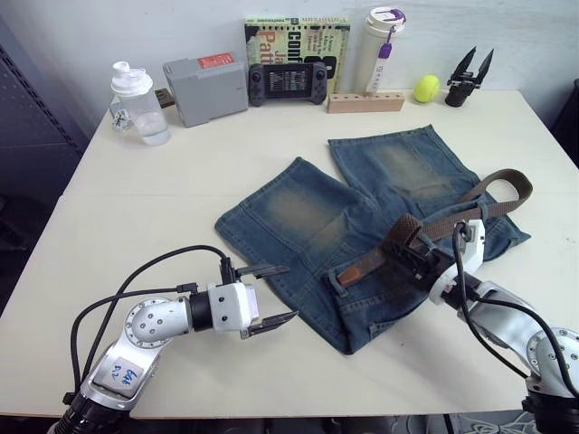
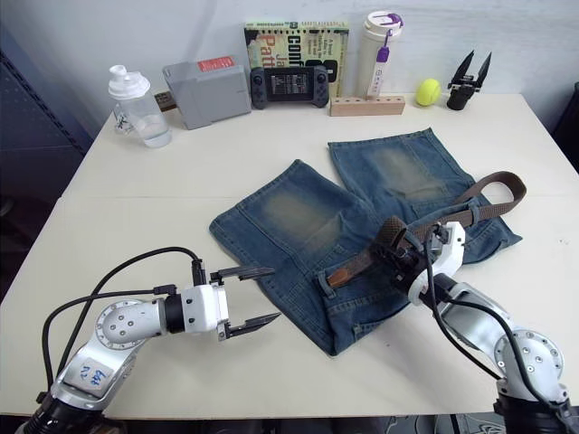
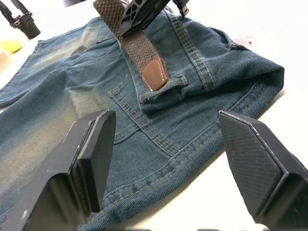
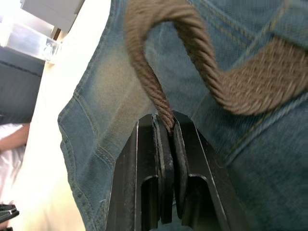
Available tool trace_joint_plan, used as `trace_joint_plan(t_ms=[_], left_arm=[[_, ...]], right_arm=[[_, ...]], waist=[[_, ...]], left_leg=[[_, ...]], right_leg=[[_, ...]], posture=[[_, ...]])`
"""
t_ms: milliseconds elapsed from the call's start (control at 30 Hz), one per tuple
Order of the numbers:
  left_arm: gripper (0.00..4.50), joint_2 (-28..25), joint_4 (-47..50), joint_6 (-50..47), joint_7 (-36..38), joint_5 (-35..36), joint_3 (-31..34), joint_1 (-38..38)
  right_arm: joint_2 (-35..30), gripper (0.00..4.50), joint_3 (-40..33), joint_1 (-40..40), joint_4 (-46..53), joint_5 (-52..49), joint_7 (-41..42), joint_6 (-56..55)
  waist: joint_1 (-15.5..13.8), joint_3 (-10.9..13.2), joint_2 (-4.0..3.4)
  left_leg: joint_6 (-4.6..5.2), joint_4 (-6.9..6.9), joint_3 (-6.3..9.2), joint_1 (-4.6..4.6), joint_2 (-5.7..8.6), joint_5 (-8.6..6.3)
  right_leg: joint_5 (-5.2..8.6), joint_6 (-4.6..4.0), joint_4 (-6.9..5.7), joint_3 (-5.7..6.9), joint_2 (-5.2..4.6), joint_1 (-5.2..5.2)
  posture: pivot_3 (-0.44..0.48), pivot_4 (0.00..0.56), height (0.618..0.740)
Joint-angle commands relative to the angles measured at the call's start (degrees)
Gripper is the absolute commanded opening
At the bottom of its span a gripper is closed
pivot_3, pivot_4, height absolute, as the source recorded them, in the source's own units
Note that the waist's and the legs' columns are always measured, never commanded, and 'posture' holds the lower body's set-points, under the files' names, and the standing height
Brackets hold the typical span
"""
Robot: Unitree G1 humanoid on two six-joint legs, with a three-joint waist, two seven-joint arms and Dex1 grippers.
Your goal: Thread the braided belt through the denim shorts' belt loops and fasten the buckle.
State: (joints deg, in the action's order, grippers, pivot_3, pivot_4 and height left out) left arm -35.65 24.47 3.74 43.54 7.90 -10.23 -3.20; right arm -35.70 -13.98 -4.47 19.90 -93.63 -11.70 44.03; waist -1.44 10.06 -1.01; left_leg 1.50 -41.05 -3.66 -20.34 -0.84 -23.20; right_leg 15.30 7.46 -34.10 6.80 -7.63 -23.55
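Observation:
The braided belt's far end curls in a slack loop [image 1: 518,181], so the belt should slide through the belt loops and straighten when the robot pulls the leather tip [image 1: 351,274].
The denim shorts [image 1: 308,217] lie flat mid-table, legs pointing to the back. The braided belt [image 1: 448,220] runs across their waistband and curls into a loop at the right [image 1: 511,181]. Its brown leather tip [image 3: 154,72] ends right at a belt loop [image 3: 166,90] on the waistband. My right gripper [image 1: 407,250] is shut on the belt, which rises in a hump just behind the tip; the pads [image 4: 163,134] pinch the strap edge-on. My left gripper [image 1: 291,291] hovers open just left of the waistband's near corner, holding nothing. I cannot make out the buckle.
Along the back edge stand a clear bottle [image 1: 140,104], a grey box [image 1: 206,89], a game controller [image 1: 286,83], a book [image 1: 298,41], a white tumbler [image 1: 380,45], a wooden block [image 1: 365,102], a tennis ball [image 1: 427,88] and a spare black gripper [image 1: 470,77].

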Motion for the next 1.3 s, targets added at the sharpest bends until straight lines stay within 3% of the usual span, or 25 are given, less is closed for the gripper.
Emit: trace_joint_plan(t_ms=[33, 533, 800, 1000, 1167, 1300], left_arm=[[3.75, 0.49, 2.18, 0.65, -0.29, -0.25, 0.68, -0.35], [3.75, 0.99, 2.28, 0.69, -0.11, -0.86, 1.03, -0.62], [3.75, 2.04, 1.52, -0.79, -0.3, -0.36, 0.44, -0.46], [3.75, 1.02, -6.21, 11.08, 0.34, -10.06, -3.68, -2.82], [3.75, 2.63, -14.35, 23.12, -4.05, -19.44, -6.61, -7.69], [3.75, 5.72, -18.08, 28.15, -7.77, -21.4, -7.04, -10.08]], right_arm=[[-0.86, 0.0, -1.31, -0.61, 1.99, 1.89, 2.28, 0.5], [1.06, 0.0, 5.17, -1.01, 8.65, 11.04, 4.74, 3.36], [6.49, 0.0, 7.67, 0.04, 6.47, 10.34, -1.0, 4.42], [11.86, 0.0, 8.04, 1.34, 3.15, 6.95, -5.69, 4.89], [13.32, 0.0, 8.46, 1.96, 2.86, 5.82, -7.04, 5.52], [13.84, 0.0, 8.76, 1.84, 3.44, 5.55, -7.7, 5.54]], waist=[[-0.01, 0.0, 0.0], [0.0, 0.0, 0.0], [0.03, 0.0, 0.0], [0.11, -0.02, -0.03], [0.08, -0.07, 0.01], [0.11, -0.13, 0.05]], left_leg=[[0.0, 0.0, 0.0, 0.0, 0.0, 0.0], [0.0, 0.0, 0.01, 0.0, 0.01, 0.0], [0.0, 0.01, 0.01, 0.0, 0.02, 0.0], [-0.01, 0.04, -0.08, 0.0, 0.15, 0.0], [-0.01, 0.05, -0.08, 0.02, 0.12, 0.0], [-0.01, 0.08, -0.07, 0.02, 0.11, 0.0]], right_leg=[[0.0, 0.0, 0.0, 0.0, 0.0, 0.0], [0.0, 0.0, 0.01, 0.01, 0.0, 0.0], [0.0, 0.0, 0.01, 0.02, 0.01, -0.01], [0.02, -0.04, 0.0, 0.03, 0.06, -0.03], [0.03, -0.06, -0.01, 0.05, 0.09, -0.01], [0.03, -0.06, 0.0, 0.06, 0.07, -0.02]], posture=[[0.0, 0.15, 0.726], [0.0, 0.15, 0.726], [0.0, 0.15, 0.726], [0.0, 0.15, 0.726], [0.0, 0.15, 0.726], [0.0, 0.15, 0.726]])
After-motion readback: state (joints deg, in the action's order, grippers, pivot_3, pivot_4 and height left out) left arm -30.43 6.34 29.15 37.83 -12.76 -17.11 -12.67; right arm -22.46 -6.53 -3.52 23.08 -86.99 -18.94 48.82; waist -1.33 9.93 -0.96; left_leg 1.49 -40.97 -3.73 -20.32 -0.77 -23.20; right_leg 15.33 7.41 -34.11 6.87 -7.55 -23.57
